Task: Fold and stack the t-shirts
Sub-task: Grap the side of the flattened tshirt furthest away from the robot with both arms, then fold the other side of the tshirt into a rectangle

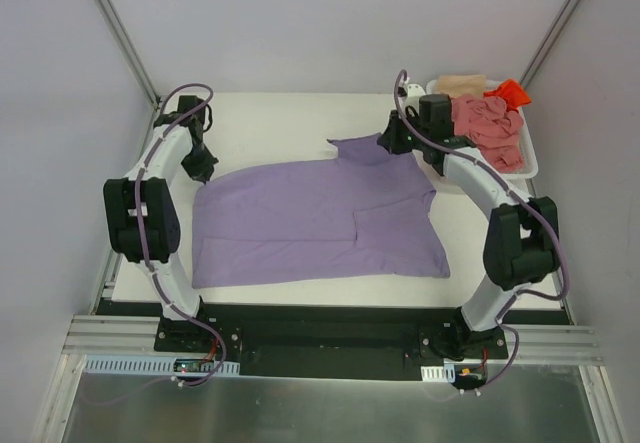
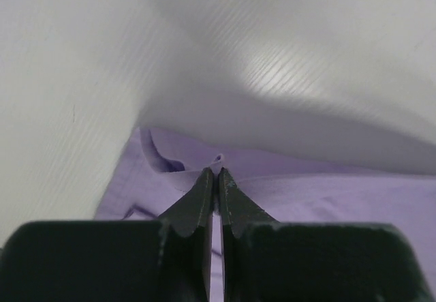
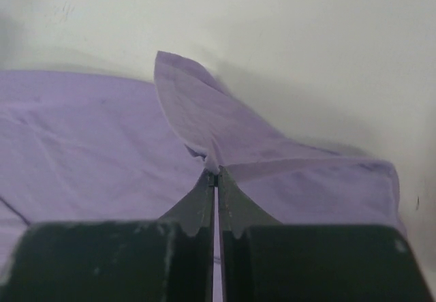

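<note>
The t-shirt's far edge [image 1: 290, 166] is pinched in both grippers and the t-shirt's near half lies flat, so my right gripper should keep going toward the near edge [image 1: 412, 273] and let go there.
The lavender-purple t-shirt [image 1: 310, 225] lies spread across the middle of the table. My left gripper [image 1: 203, 175] is shut on its far left edge; the left wrist view shows a pinch of purple cloth [image 2: 219, 160] between the jaws [image 2: 218, 172]. My right gripper [image 1: 390, 143] is shut on the far right part near a raised flap [image 1: 358, 148]; the right wrist view shows the cloth [image 3: 204, 121] pinched at the jaw tips [image 3: 216, 172]. Salmon-pink [image 1: 492, 128], beige [image 1: 461, 84] and orange-red [image 1: 510, 92] shirts lie in the basket.
A white plastic basket [image 1: 528, 166] stands at the far right corner of the table, close behind the right arm. Grey walls enclose the table on three sides. The table's front edge runs just below the shirt's near hem.
</note>
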### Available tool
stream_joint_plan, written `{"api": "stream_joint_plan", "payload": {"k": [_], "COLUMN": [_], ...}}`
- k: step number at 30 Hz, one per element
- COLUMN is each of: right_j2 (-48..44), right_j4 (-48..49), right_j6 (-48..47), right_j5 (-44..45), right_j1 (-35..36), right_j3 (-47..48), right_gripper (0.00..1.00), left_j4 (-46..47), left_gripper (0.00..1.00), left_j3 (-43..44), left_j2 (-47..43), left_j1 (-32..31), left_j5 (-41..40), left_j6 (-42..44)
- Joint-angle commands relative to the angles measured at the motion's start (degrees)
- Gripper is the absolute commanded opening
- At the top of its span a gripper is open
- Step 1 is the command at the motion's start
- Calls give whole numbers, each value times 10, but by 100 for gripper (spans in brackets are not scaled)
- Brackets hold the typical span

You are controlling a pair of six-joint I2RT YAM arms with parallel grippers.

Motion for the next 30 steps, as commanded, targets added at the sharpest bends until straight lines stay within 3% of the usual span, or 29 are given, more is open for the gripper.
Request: {"api": "stream_joint_plan", "payload": {"k": [1, 13, 21, 30], "right_j2": [-97, -337, -435, -474], "right_j4": [25, -8, -72, -148], "right_j6": [-12, -1, -8, -9], "right_j5": [19, 65, 100, 130], "right_j1": [8, 11, 11, 10], "right_j3": [-78, -278, -325, -318], "right_gripper": [0, 0, 0, 0], "left_j4": [-14, 42, 56, 68], "left_gripper": [0, 0, 0, 0], "left_j3": [-69, -229, -290, -325], "left_j2": [-72, -210, -278, -315], "left_j1": [-9, -16, -16, -16], "left_j5": [-42, -46, -69, -72], "left_j6": [-15, -44, -55, -63]}}
